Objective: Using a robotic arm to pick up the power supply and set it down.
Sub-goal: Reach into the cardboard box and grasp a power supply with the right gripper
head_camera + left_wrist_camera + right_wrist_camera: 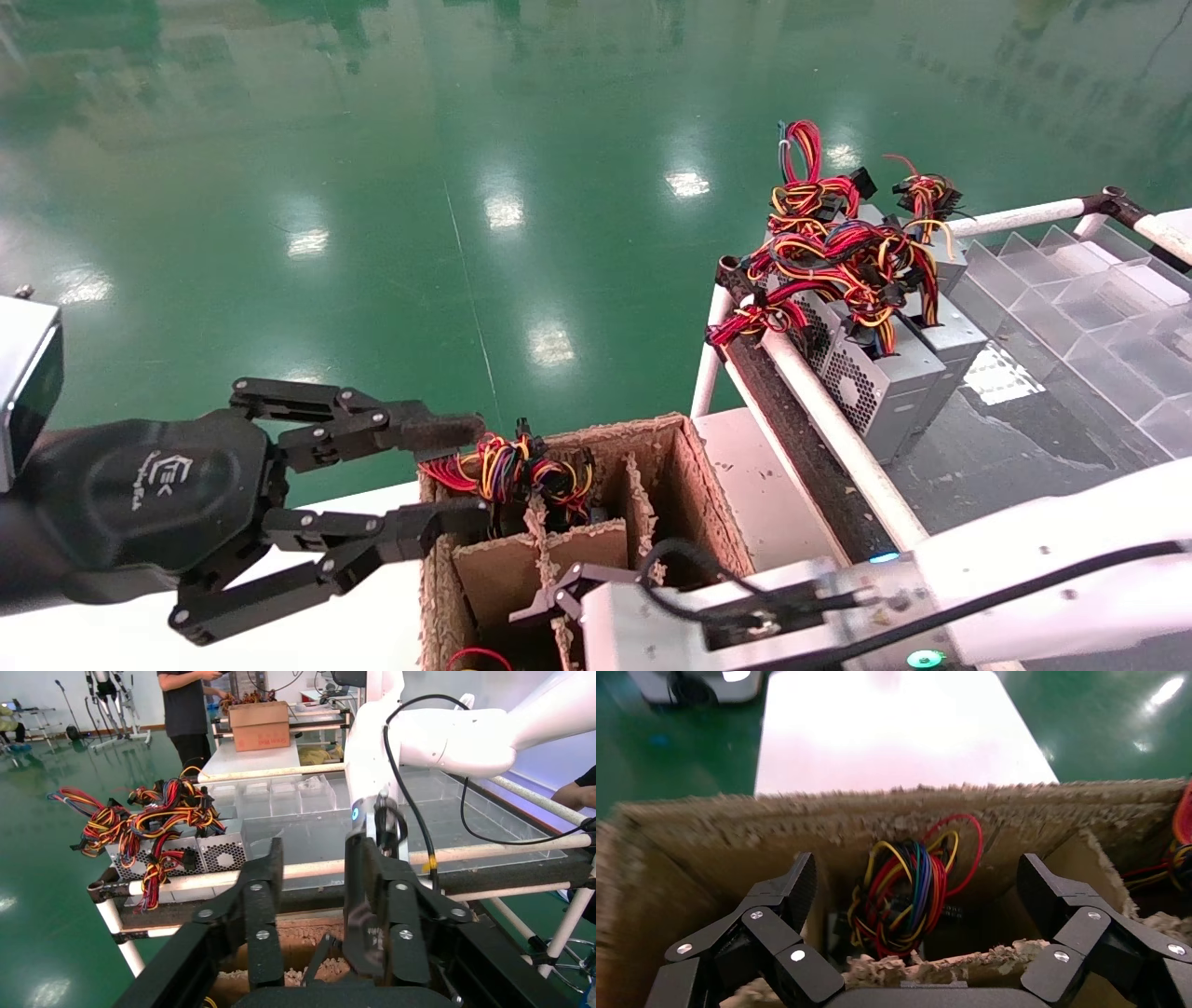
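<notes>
I expect a hidden power supply to hang from the wire bundle [905, 899] when I lift the bundle, because it looks like the ones attached to the rack's grey power supplies.
My right gripper [917, 876] hangs open over a compartment of the cardboard box [828, 822]. Below it lies a wire bundle [909, 896] with purple, blue and green strands, untouched. In the head view that white-sleeved arm [1043, 550] reaches in from the right; only one black finger [549, 601] shows past its pale wrist box. A grey power supply [871, 387] with a perforated vent face and red, yellow and black wires stands on the rack, also in the left wrist view [214, 855]. My left gripper [470, 471] is open at the box's left edge, holding nothing.
Another grey unit [950, 331] stands behind the first on the rack. A white pipe rail [829, 410] runs along the rack's front. Clear plastic dividers [1071, 298] fill the rack to the right. A second bundle [512, 471] sticks out of the box's far-left compartment. A person [184, 706] stands beyond.
</notes>
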You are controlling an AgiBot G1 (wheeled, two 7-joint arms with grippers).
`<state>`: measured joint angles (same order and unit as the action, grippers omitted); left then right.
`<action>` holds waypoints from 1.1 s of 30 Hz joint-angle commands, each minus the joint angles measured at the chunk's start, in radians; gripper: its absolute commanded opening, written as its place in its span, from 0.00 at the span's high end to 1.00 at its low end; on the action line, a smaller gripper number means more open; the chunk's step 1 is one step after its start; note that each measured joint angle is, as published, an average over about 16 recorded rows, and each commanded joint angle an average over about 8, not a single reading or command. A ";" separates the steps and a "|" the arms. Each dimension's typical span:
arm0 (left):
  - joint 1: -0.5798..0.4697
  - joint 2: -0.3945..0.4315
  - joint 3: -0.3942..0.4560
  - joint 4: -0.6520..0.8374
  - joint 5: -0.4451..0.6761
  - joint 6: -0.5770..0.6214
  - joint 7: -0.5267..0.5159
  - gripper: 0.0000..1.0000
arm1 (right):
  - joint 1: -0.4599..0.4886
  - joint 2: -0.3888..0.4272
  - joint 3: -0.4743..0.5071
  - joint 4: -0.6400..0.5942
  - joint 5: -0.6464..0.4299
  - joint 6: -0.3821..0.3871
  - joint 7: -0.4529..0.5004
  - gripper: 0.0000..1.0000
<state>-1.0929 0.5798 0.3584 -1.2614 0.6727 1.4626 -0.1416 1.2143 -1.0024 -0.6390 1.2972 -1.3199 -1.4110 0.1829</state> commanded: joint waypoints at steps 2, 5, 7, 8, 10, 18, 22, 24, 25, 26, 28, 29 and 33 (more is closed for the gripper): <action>0.000 0.000 0.000 0.000 0.000 0.000 0.000 0.00 | 0.001 -0.023 -0.016 0.006 -0.042 0.020 -0.014 0.74; 0.000 0.000 0.000 0.000 0.000 0.000 0.000 0.00 | -0.001 -0.037 -0.025 0.014 -0.070 0.041 -0.020 1.00; 0.000 0.000 0.000 0.000 0.000 0.000 0.000 0.00 | -0.002 -0.046 -0.030 0.019 -0.086 0.053 -0.021 1.00; 0.000 0.000 0.000 0.000 0.000 0.000 0.000 0.00 | -0.002 -0.049 -0.033 0.020 -0.093 0.057 -0.020 1.00; 0.000 0.000 0.000 0.000 0.000 0.000 0.000 0.00 | -0.002 -0.057 -0.038 0.022 -0.104 0.063 -0.019 1.00; 0.000 0.000 0.000 0.000 0.000 0.000 0.000 0.00 | 0.005 -0.085 -0.059 0.018 -0.142 0.072 -0.016 1.00; 0.000 0.000 0.000 0.000 0.000 0.000 0.000 0.00 | 0.010 -0.094 -0.068 0.011 -0.157 0.072 -0.016 1.00; 0.000 0.000 0.000 0.000 0.000 0.000 0.000 0.00 | 0.013 -0.099 -0.071 0.006 -0.162 0.072 -0.015 1.00; 0.000 0.000 0.000 0.000 0.000 0.000 0.000 0.00 | 0.015 -0.102 -0.073 0.003 -0.164 0.071 -0.014 1.00; 0.000 0.000 0.000 0.000 0.000 0.000 0.000 0.00 | 0.017 -0.106 -0.074 0.000 -0.165 0.071 -0.013 1.00; 0.000 0.000 0.000 0.000 0.000 0.000 0.000 0.00 | 0.022 -0.113 -0.077 -0.006 -0.168 0.070 -0.011 1.00; 0.000 0.000 0.000 0.000 0.000 0.000 0.000 0.00 | 0.024 -0.117 -0.078 -0.010 -0.169 0.069 -0.010 1.00; 0.000 0.000 0.000 0.000 0.000 0.000 0.000 0.00 | 0.031 -0.130 -0.084 -0.023 -0.174 0.067 -0.009 1.00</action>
<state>-1.0930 0.5797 0.3587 -1.2614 0.6725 1.4625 -0.1414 1.2433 -1.1291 -0.7224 1.2762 -1.4942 -1.3439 0.1719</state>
